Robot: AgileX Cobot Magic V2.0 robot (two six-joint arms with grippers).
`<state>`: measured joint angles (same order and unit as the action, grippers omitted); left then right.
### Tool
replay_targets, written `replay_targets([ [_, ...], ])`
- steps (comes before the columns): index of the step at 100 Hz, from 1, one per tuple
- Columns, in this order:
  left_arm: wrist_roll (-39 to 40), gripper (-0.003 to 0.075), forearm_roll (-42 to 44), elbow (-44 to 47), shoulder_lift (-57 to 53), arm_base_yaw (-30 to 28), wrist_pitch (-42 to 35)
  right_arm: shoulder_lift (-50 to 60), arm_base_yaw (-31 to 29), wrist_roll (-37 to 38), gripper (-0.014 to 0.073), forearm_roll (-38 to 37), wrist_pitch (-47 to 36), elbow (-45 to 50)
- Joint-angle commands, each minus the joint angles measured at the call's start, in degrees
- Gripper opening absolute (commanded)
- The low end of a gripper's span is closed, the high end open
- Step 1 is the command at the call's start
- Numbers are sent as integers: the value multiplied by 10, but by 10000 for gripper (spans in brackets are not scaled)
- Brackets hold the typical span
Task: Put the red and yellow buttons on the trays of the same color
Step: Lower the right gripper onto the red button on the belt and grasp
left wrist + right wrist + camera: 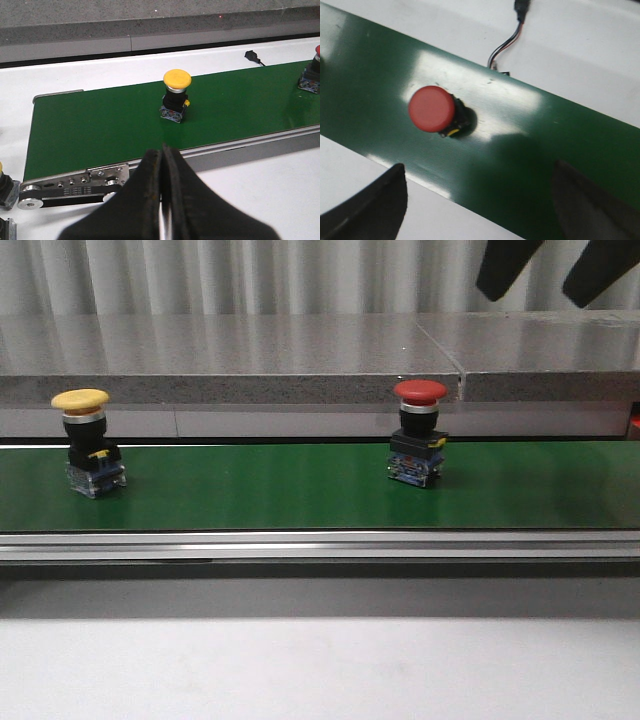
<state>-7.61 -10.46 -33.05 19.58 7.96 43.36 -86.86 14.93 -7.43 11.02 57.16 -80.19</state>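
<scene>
The yellow button is on the same green belt. It will ride along toward my right gripper when I carry the red button away.
On the green belt stand two upright buttons. The yellow button is at its left, the red button right of the middle. My left gripper is shut with nothing in it, hovering short of the belt's near edge, the yellow button ahead of it. High over the red button, my right gripper is open and empty, its two dark fingers showing at the front view's top right. The edge of a red tray is in view at the far right.
A grey ledge runs behind the belt, white tabletop in front. The belt's end roller bracket is near my left gripper, with another button beside it. A cable lies beyond the belt.
</scene>
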Motion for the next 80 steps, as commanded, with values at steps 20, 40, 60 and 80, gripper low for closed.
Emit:
replay_targets([
  [20,-2,-20,-8,-14,4,6,-38,-88,0,-50,592,38,51,-90],
  [40,-2,-20,-8,-14,4,6,-38,-126,0,-53,592,38,49,-97],
  [60,-2,-20,-8,-14,4,6,-38,-142,0,-65,540,38,38,-97],
  [80,-2,-20,-8,-14,4,6,-38,-147,0,-67,199,38,42,-95],
])
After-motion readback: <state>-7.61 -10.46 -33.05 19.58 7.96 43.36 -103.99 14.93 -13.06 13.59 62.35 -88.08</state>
